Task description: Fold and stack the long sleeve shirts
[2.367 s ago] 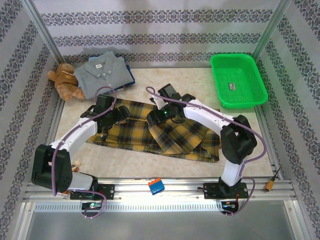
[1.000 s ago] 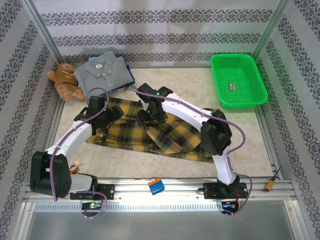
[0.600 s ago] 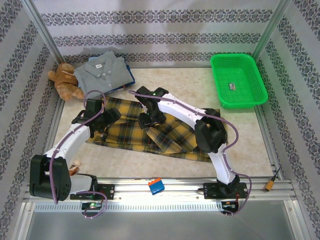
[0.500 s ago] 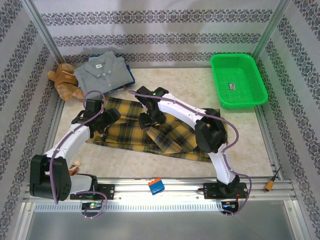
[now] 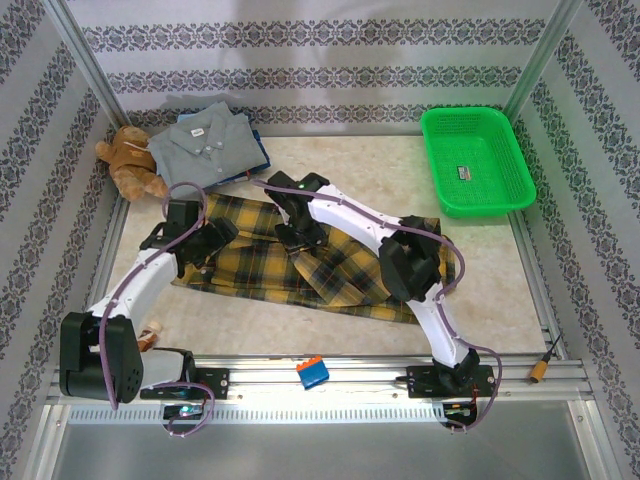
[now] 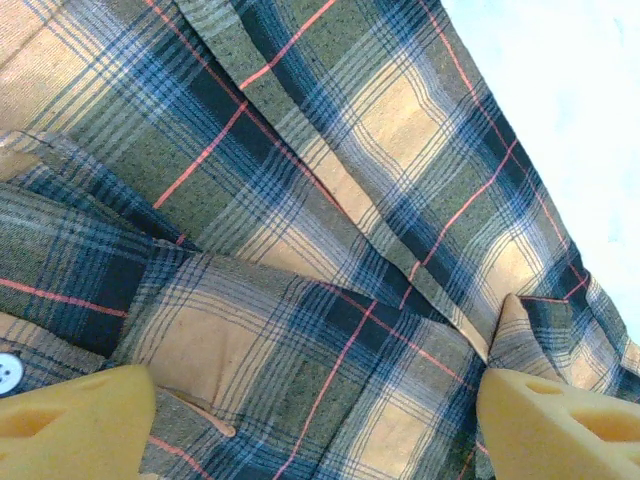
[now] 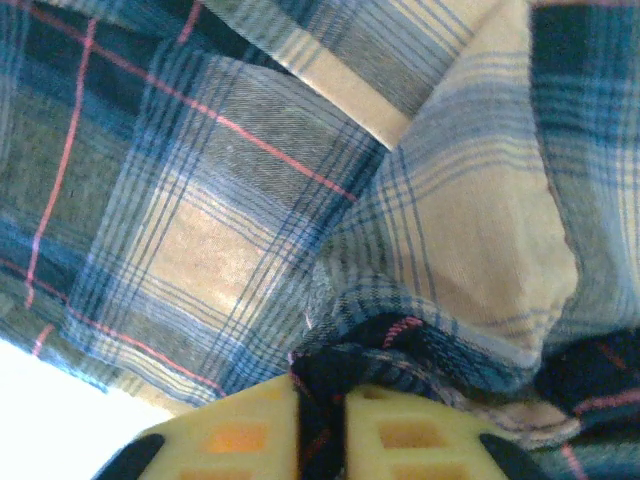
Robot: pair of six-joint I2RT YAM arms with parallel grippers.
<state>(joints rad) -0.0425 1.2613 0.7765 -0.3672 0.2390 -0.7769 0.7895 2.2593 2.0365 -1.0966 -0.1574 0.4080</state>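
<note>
A bunched fold of the plaid shirt (image 7: pixel 425 345) is pinched in my right gripper. My right gripper should bring it back to the shirt's middle (image 5: pixel 333 262) so my left gripper can spread it.
The mustard-yellow and dark plaid shirt (image 5: pixel 330 270) lies spread across the table's middle, partly folded over itself. My right gripper (image 5: pixel 297 237) sits on its upper middle, shut on a bunched fold of the plaid shirt (image 7: pixel 420 250); the dark cloth is pinched between the yellow pads (image 7: pixel 245 435) of that gripper (image 7: pixel 322 425). My left gripper (image 5: pixel 203 243) is open low over the shirt's left part, its pads (image 6: pixel 75 420) wide apart above flat plaid (image 6: pixel 300 250) and a white button (image 6: pixel 8 372). The grey shirt (image 5: pixel 205 145) lies folded at the back left on the blue shirt (image 5: pixel 262 160).
A brown teddy bear (image 5: pixel 128 160) sits at the back left beside the folded shirts. A green plastic basket (image 5: pixel 475 160) stands at the back right. A small blue and orange object (image 5: pixel 312 372) rests on the front rail, and a small tool (image 5: pixel 543 368) lies at the front right.
My right gripper has moved down onto the plaid shirt and closed on a fold of it. My left gripper has shifted slightly left and stays open.
</note>
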